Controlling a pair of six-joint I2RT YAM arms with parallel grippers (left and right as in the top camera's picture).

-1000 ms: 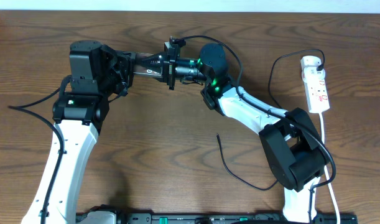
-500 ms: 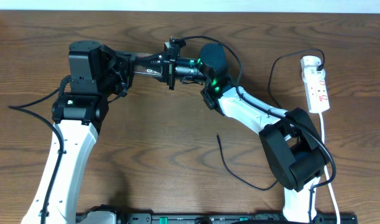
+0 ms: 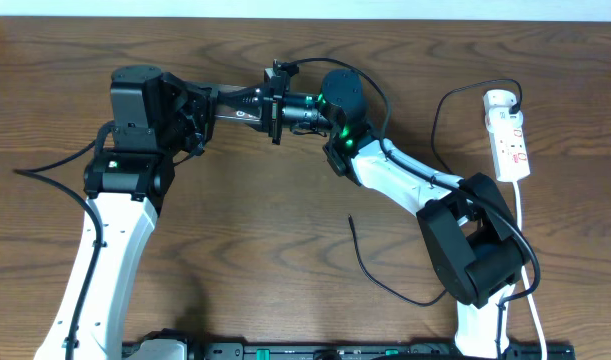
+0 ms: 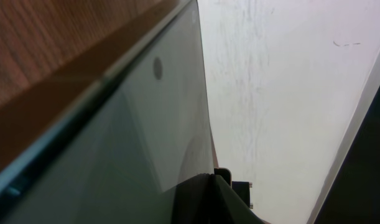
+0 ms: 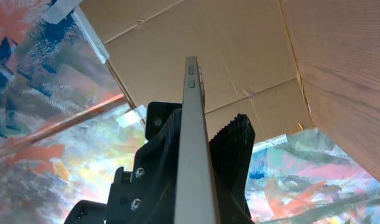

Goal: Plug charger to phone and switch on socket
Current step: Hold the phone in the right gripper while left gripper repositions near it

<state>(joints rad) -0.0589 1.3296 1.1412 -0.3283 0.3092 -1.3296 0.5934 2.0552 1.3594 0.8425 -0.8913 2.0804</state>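
I should open my left gripper's fingers, line them up square with the phone's edge and close them while my right gripper holds, because the phone's glass side [image 4: 155, 121] slants across them.
The phone [image 3: 240, 104] is held in the air over the far middle of the table, between both grippers. My left gripper [image 3: 217, 103] is shut beside its left end, not holding it; the left wrist view shows its glass face [image 4: 134, 137] next to my closed fingers [image 4: 214, 186]. My right gripper [image 3: 283, 105] is shut on its right end; the right wrist view shows the phone edge-on [image 5: 191, 81] between the jaws [image 5: 201, 134]. The charger cable [image 3: 365, 268] lies loose on the table, its free tip near the middle. Its black plug [image 3: 515, 98] sits in the white socket [image 3: 509, 135] at the far right.
The socket's white cord [image 3: 526, 250] runs down the right edge of the table. The charger cable loops up past the right arm's white link [image 3: 395, 180]. The left arm's black cable [image 3: 55, 165] trails off to the left.
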